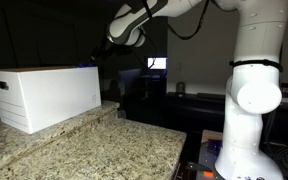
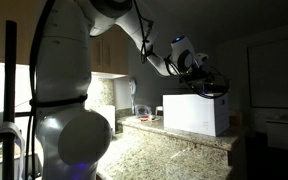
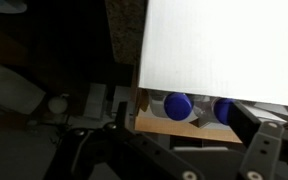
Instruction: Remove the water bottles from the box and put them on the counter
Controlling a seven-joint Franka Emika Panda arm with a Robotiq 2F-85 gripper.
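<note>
My gripper slants to the box's cardboard edge (image 3: 174,127) and spans both blue caps, so next I turn it square and centre it on the cap (image 3: 178,105) nearest the box's corner.
The white box (image 1: 49,95) stands on the granite counter (image 1: 104,150) and shows in both exterior views (image 2: 194,112). My gripper (image 2: 212,86) hovers just above the box's top, at its far end in an exterior view (image 1: 91,62). In the wrist view two water bottles show their blue caps (image 3: 177,104) (image 3: 227,108) inside the box, beside its white wall (image 3: 224,50) and above a brown cardboard edge. My gripper (image 3: 184,135) is open and empty, with its fingers to either side below the caps.
The counter (image 2: 174,150) has a thick straight edge with a drop beyond it. The robot's white base (image 1: 249,110) stands beside the counter. The room is dark, with a lit screen (image 1: 157,64) behind and cabinets (image 2: 109,55) at the back.
</note>
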